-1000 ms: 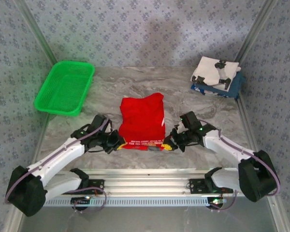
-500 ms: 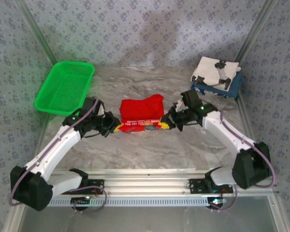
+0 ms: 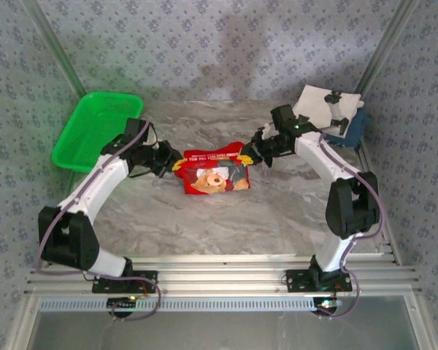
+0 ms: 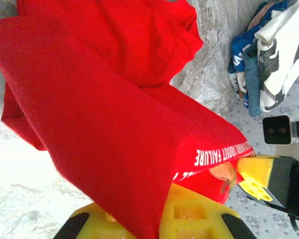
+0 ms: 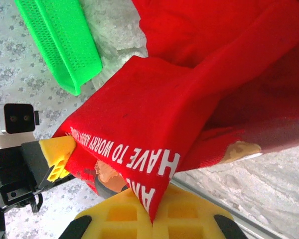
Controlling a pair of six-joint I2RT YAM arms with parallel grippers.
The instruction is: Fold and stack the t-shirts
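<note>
The red t-shirt lies bunched (image 3: 233, 148) past its lettered edge, so my left gripper and my right gripper should pull that edge toward the arm bases (image 3: 217, 237) before they fold the t-shirt.
The red t-shirt (image 3: 215, 173) lies mid-table, folded, with its teddy-bear print facing up. Its far edge, printed with white lettering, is lifted and stretched between my two grippers. My left gripper (image 3: 177, 165) is shut on that edge's left corner, and my right gripper (image 3: 250, 154) is shut on its right corner. In the left wrist view the red cloth (image 4: 104, 114) runs down into the shut yellow jaws (image 4: 162, 219). In the right wrist view the lettered hem (image 5: 154, 159) is pinched in the jaws (image 5: 153, 219). The white t-shirt (image 3: 325, 108) rests folded on the navy one (image 3: 354, 127) at the back right.
A green mesh basket (image 3: 98, 131) stands at the back left, close to the left arm's wrist. Patterned walls close in the table's back and sides. Bare marble table (image 3: 226, 219) lies between the red shirt and the arm bases.
Both grippers have carried the shirt's near edge up and away from the arm bases to the far side. The shirt has folded over, and the bear print now faces up.
</note>
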